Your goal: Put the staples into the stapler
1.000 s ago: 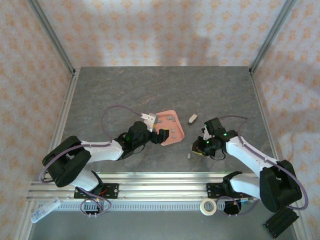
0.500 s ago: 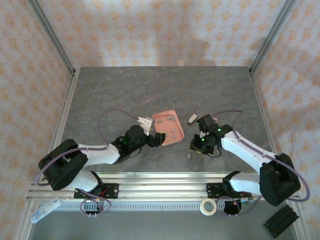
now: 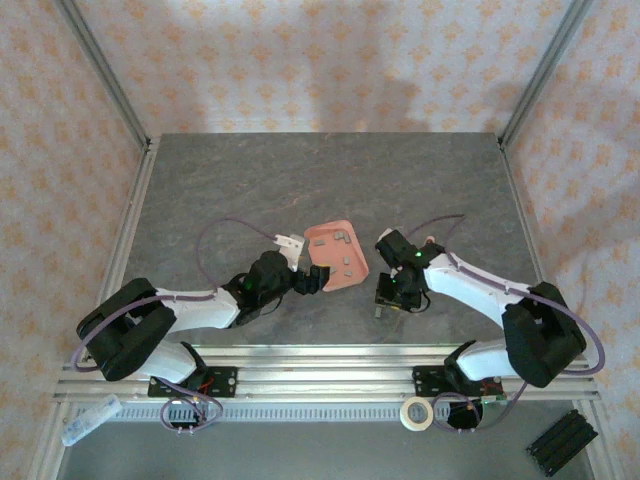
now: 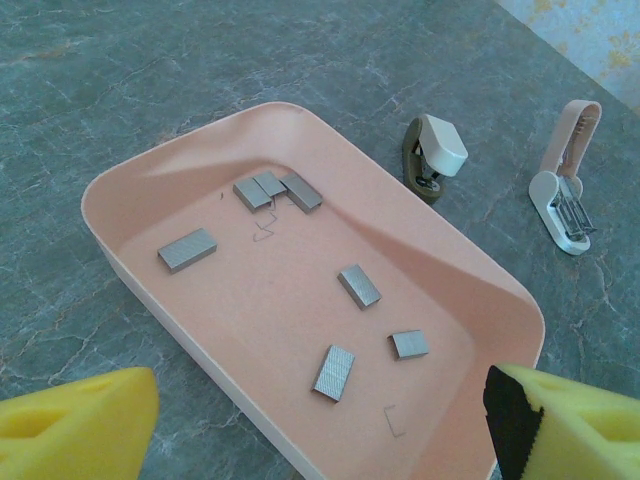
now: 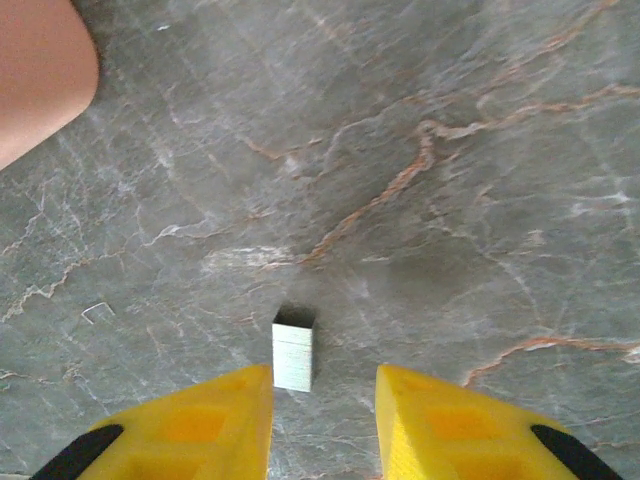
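The staple strip [image 5: 293, 345] is in front of my right gripper's fingers and near one of them. I should centre the open fingers over the staple strip's long sides [image 5: 293, 366] before I close them.
The salmon tray [image 4: 130, 190] holds several grey staples [image 4: 360, 285]. My left gripper [image 4: 320, 430] hovers open over the tray's near end, its yellow fingers [image 4: 80, 420] wide apart with nothing between them. From above, that gripper [image 3: 315, 278] sits at the left edge of the tray [image 3: 330, 233]. Beyond the tray lies the stapler [image 4: 565, 190], its pink arm hinged up in a V. One staple strip [image 5: 293, 350] lies on the table between the tips of my right gripper [image 5: 322, 400], close to the left finger [image 5: 200, 420]; the jaws are apart and not pinching it.
A cream stubby piece [image 4: 435, 158] lies between the tray and the stapler. A loose bent staple [image 5: 97, 312] rests on the marble left of the strip. The tray's corner [image 5: 40, 70] shows at the upper left of the right wrist view. A tape roll [image 3: 416, 412] sits on the front rail.
My right arm has swung left toward the tray and its jaws have parted slightly over the lone strip. The left gripper has drawn back a little toward the tray's near edge.
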